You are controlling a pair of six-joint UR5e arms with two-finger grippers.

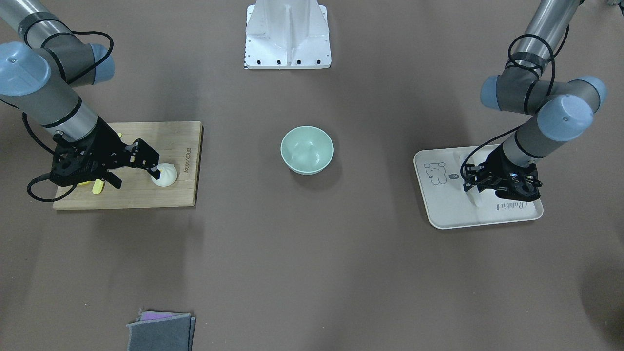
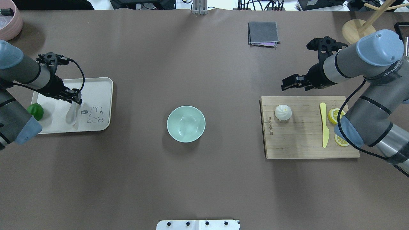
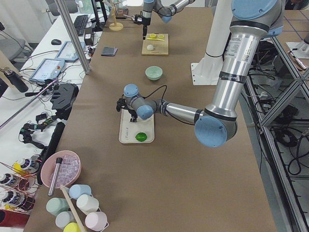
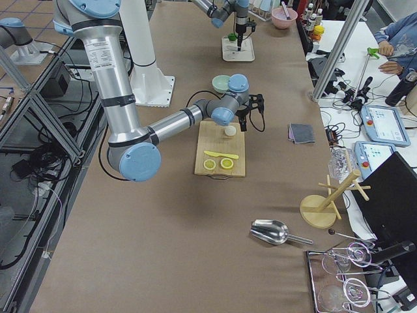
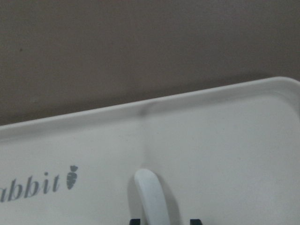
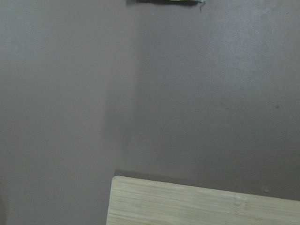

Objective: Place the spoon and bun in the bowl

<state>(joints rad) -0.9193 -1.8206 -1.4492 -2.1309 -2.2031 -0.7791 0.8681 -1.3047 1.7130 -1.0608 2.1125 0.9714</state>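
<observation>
My gripper is going to lower the white spoon into the mint-green bowl. The bowl is small with round sides, so the spoon will lean with its handle over the bowl's rim.
The white spoon lies on the white rabbit tray at the left. My left gripper is low over the far end of the spoon's handle. It is closing, with a fingertip on each side of the handle. The white bun sits on the wooden board at the right. My right gripper is open and empty, well above the table, just off the board's far edge near the bun. The mint-green bowl stands empty at the table's middle, between the tray and the board.
A yellow plastic knife and lemon slices lie on the board's right part. A green lime sits on the tray's left edge. A folded grey cloth lies at the far side, a wooden stand at the far right.
</observation>
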